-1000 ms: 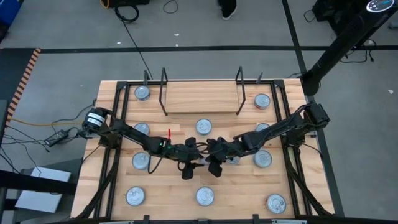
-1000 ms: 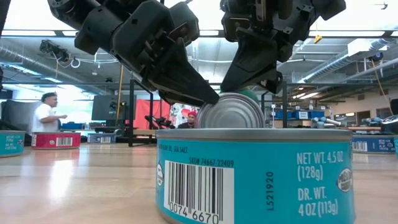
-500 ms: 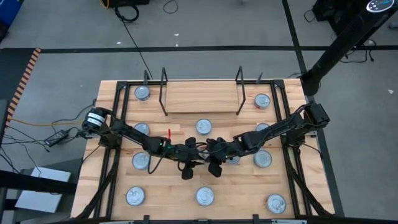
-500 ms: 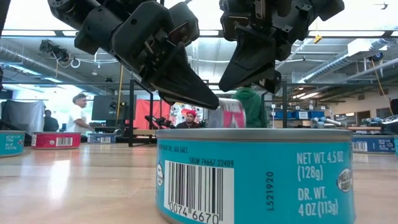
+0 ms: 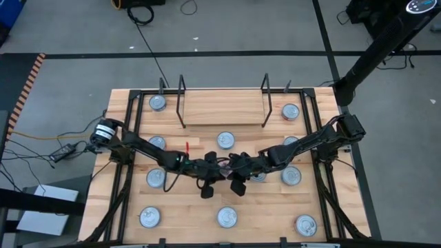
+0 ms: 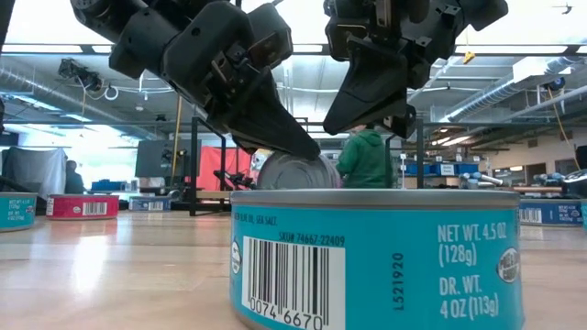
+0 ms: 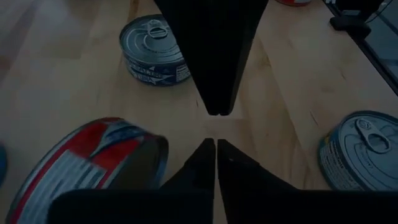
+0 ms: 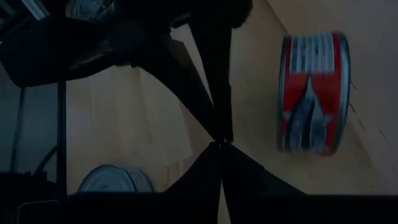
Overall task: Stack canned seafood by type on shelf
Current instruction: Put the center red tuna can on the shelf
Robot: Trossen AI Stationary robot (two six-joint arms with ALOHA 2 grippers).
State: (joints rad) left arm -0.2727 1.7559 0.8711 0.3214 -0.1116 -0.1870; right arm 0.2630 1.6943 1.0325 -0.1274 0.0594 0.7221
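My left gripper should back off and my right gripper should pinch the tin's flat sides, because the red tin stands on its rim next to my shut grippers.
A red-labelled tin stands on its rim at the table's middle, between my two grippers. It also shows in the right wrist view, with its red side toward the camera, and in the low view, with its silver face toward the camera. My left gripper and my right gripper are both shut, tips pointing at each other a little apart, low over the table. The shelf stands bare at the far middle. Several other tins lie flat around the table, such as one near the shelf. My left gripper has the red tin's rim right beside the outer side of one finger. I cannot tell whether they touch. The tin stands on its edge on the table.
A blue-labelled tin lies flat at the near middle, filling the low view. More tins lie at both sides and along the near edge. Black frame rails run along the table's sides. People move in the room behind.
The red tin, on its rim, has turned about and rolled from below my right gripper toward my left gripper. It showed its lid, then its red side, and now shows a silver face again. Both grippers have kept nearly still and shut.
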